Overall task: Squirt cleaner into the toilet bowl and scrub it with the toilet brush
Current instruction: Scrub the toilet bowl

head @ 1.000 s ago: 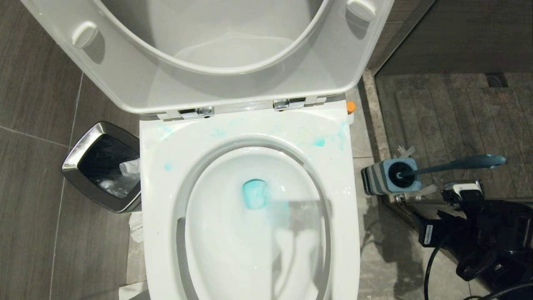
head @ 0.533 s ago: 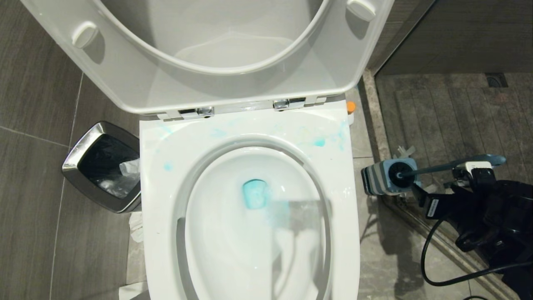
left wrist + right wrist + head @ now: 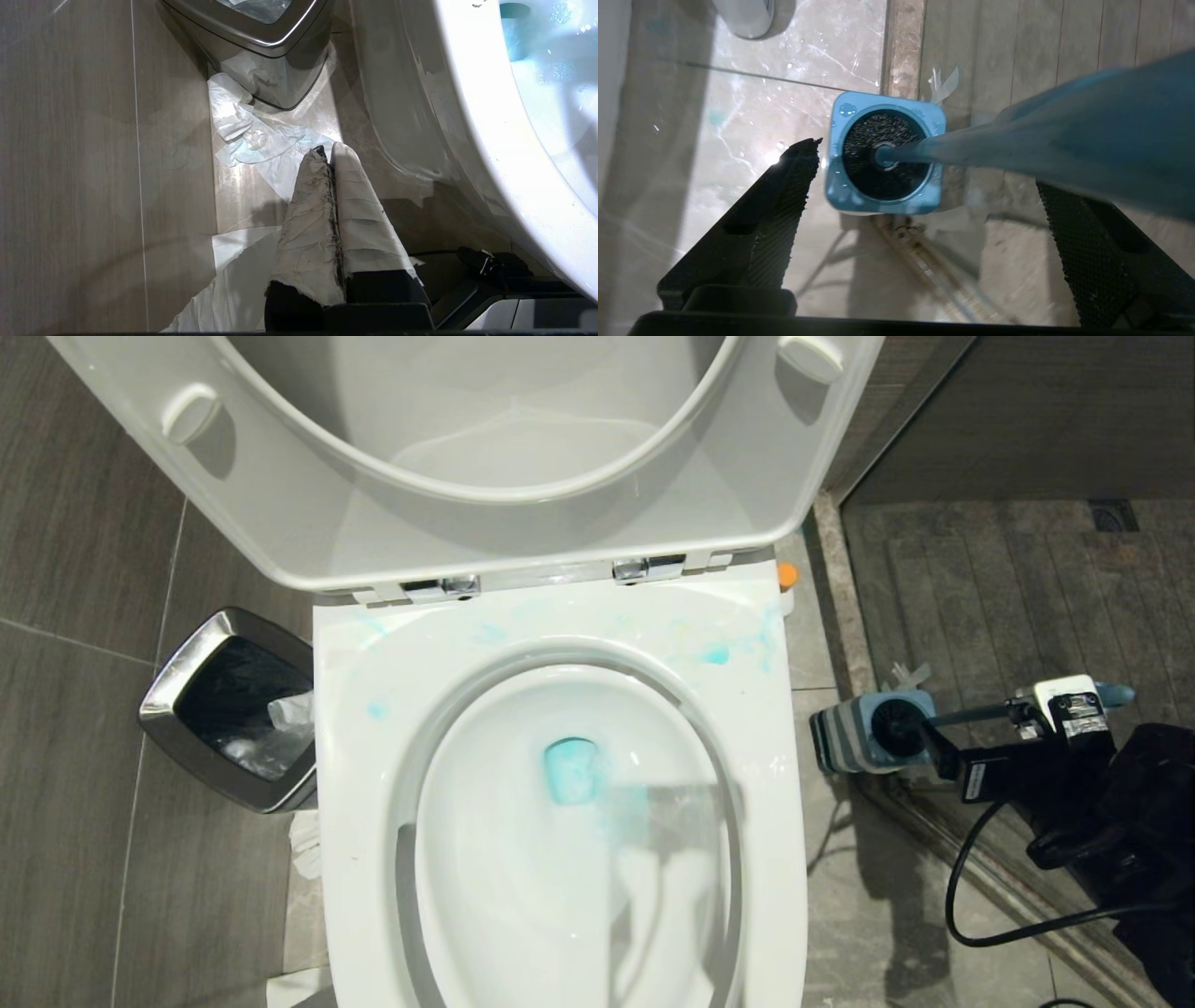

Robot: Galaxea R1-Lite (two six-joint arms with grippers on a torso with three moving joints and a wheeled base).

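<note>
My right gripper should continue to move in until it closes around the handle (image 3: 1040, 137), because the toilet brush's handle (image 3: 964, 146) leads into the gap between my open fingers.
The toilet bowl (image 3: 392, 728) has its seat and lid up, with teal liquid (image 3: 569, 770) in the basin and teal smears on the rim. The orange cap of the cleaner (image 3: 787, 575) shows, behind the bowl's right rear corner. The toilet brush (image 3: 971, 713) stands in its square blue holder (image 3: 854, 733) on the floor to the right. In the right wrist view its dark head (image 3: 882, 156) sits in the holder (image 3: 843, 140). My right gripper (image 3: 971, 739) (image 3: 927, 163) is open at the handle (image 3: 1064, 140), which crosses over one finger. My left gripper (image 3: 327, 151) is shut and empty, low beside the bowl (image 3: 490, 116).
A steel-rimmed waste bin (image 3: 173, 691) (image 3: 261, 37) stands left of the toilet, with crumpled tissue (image 3: 243, 135) on the floor by it. A raised stone sill (image 3: 836, 616) and a floor track run behind the brush holder. A black cable (image 3: 962, 896) hangs from my right arm.
My right gripper has moved up the picture from below the brush handle to the handle itself, and its fingers have spread wider. The left arm, brush and bowl have not moved.
</note>
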